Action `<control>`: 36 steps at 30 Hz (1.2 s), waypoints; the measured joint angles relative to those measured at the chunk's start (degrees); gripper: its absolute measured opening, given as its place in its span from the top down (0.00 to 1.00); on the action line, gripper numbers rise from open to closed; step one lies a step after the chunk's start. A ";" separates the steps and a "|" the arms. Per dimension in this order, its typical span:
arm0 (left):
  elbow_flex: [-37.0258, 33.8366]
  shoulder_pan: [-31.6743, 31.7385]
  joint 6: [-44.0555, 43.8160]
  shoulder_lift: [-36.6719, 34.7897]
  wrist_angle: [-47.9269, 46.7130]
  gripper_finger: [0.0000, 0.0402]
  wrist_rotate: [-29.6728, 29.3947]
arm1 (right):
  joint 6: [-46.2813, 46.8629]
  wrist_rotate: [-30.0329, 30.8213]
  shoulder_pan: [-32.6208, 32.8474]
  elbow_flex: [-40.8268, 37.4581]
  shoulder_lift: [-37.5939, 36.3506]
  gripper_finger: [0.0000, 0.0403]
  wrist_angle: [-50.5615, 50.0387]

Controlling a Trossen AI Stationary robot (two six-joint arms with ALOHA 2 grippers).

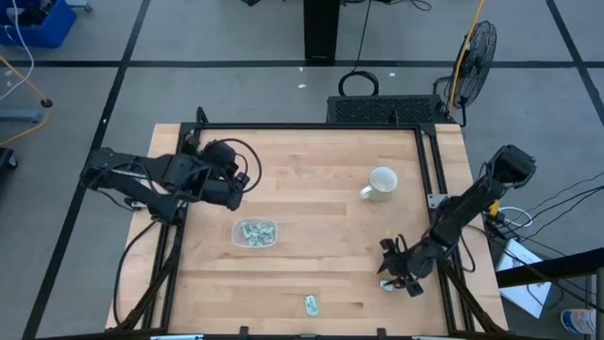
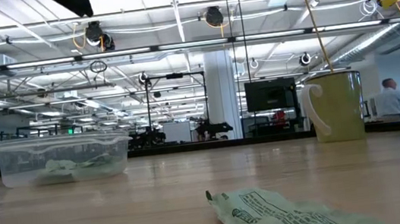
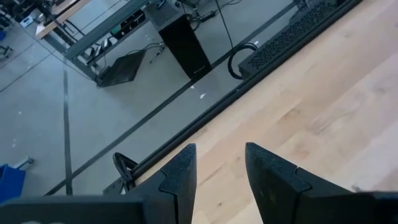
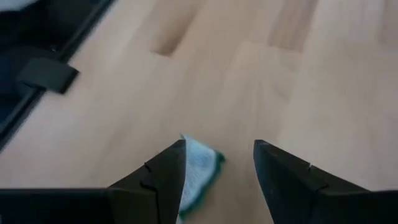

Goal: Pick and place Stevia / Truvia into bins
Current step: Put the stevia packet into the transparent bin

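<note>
The sachet under my right gripper lies partly [image 4: 189, 176] behind one finger, so I should move the open fingers until they are on both sides of the sachet's body [image 4: 201, 167] before I close them.
The clear tub [image 1: 255, 232] stands left of the table's middle with several pale green sachets in it; it also shows in the low view [image 2: 63, 159]. One sachet [image 1: 310, 304] lies flat near the front edge and shows close up in the low view [image 2: 289, 212]. Another sachet [image 4: 200, 167] lies on the wood between the open fingers of my right gripper [image 1: 396, 276], close to one finger [image 4: 163, 177]. My left gripper [image 1: 236, 192] is open and empty over the table's left part. My right gripper is open, with the sachet's edge [image 4: 186, 180] running right beside and partly behind one finger. I cannot tell whether that finger touches it. The sachet lies flat on the table.
A yellow-green mug [image 1: 381, 182] stands right of the middle toward the back; it also shows in the low view [image 2: 335, 107]. The black frame rail [image 1: 436, 189] runs along the table's right edge near my right arm. Bare wood lies between the tub and my right gripper.
</note>
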 joint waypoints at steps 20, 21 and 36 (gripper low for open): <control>0.00 1.85 1.61 0.00 -0.04 0.64 1.88 | -7.05 -0.39 -0.91 0.22 12.11 0.68 10.73; 0.00 1.85 1.73 0.00 -0.06 0.64 2.01 | -6.32 -0.43 -0.97 0.22 12.11 0.69 10.19; 0.00 1.85 1.87 0.00 -0.08 0.64 2.14 | 5.43 3.52 -1.04 0.02 11.08 0.93 10.82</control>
